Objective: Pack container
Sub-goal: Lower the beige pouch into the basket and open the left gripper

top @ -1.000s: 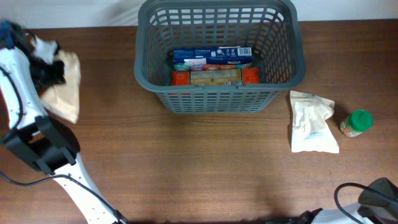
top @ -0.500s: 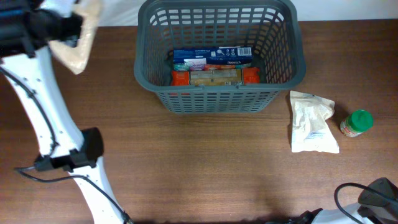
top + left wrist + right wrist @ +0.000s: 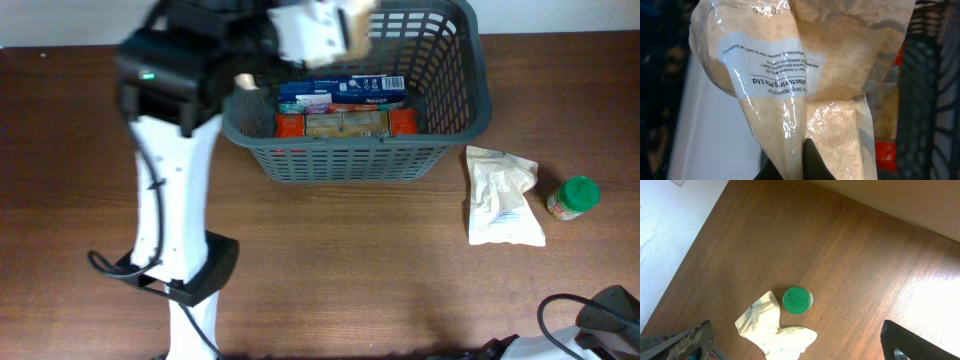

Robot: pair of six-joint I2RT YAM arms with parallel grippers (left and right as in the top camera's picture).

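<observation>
My left gripper should keep lowering the clear bag [image 3: 355, 28], which hangs over the basket's open top, into the basket and let go of it next to the orange-red packet [image 3: 346, 125].
The container [image 3: 350, 160] is a dark grey lattice basket at the table's back centre; its wall also shows in the left wrist view [image 3: 935, 100]. It holds a blue box [image 3: 340, 92] and an orange-red packet [image 3: 345, 123]. My left gripper [image 3: 315, 30] is above the basket's back left corner, shut on a clear bag of beige food [image 3: 790, 75], with one dark fingertip [image 3: 809, 155] pressed into the bag. The bag hangs over the basket's inside. My right gripper [image 3: 797, 340] is open and empty, high above the table's right side.
A crumpled white packet [image 3: 503, 195] lies right of the basket, also in the right wrist view [image 3: 775, 330]. A green-lidded jar [image 3: 573, 197] stands beside it [image 3: 797, 300]. The left arm's base [image 3: 195, 280] stands at the front left.
My left arm swung from the table's far left to above the basket's back left corner, carrying the beige bag with it. The right side has not changed.
</observation>
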